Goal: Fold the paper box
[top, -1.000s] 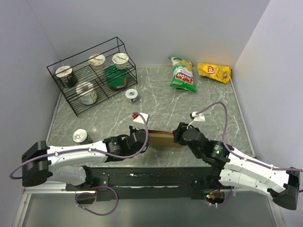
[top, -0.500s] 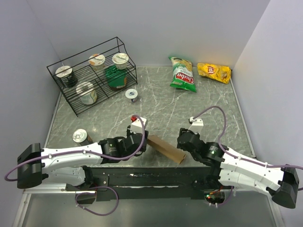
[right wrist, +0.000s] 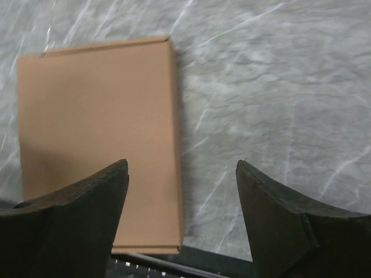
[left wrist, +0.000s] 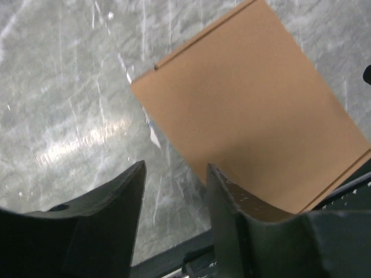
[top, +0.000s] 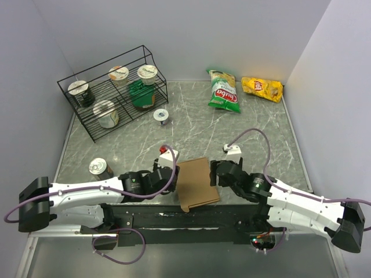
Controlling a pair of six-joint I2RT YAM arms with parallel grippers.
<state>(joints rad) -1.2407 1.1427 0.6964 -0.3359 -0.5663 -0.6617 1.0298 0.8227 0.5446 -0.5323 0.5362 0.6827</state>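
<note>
My left gripper is taking up the room at the flat paper box's edge [top: 179,188]. It should move away to the left while my right gripper reaches across to grab that edge [top: 180,198] and lift the box.
The paper box [top: 196,184] lies flat on the marble table as a plain brown folded rectangle, its near edge reaching the black rail. In the left wrist view the paper box [left wrist: 249,110] lies up and to the right of my left gripper [left wrist: 174,174], which is open with only table between its fingers. In the right wrist view the paper box [right wrist: 98,127] fills the left side, and its right edge runs between the fingers of my open right gripper [right wrist: 182,165], which hangs above it. From above, the left gripper [top: 174,177] and right gripper [top: 215,174] flank the box.
A black wire rack [top: 110,92] with cups and cans stands at the back left. A can [top: 99,167] stands by the left arm and a small can [top: 162,116] sits mid-table. Green [top: 223,91] and yellow [top: 262,88] chip bags lie at the back right.
The box, held on edge between both grippers a second ago, has tipped over and now lies flat. Both grippers have opened and let it go.
</note>
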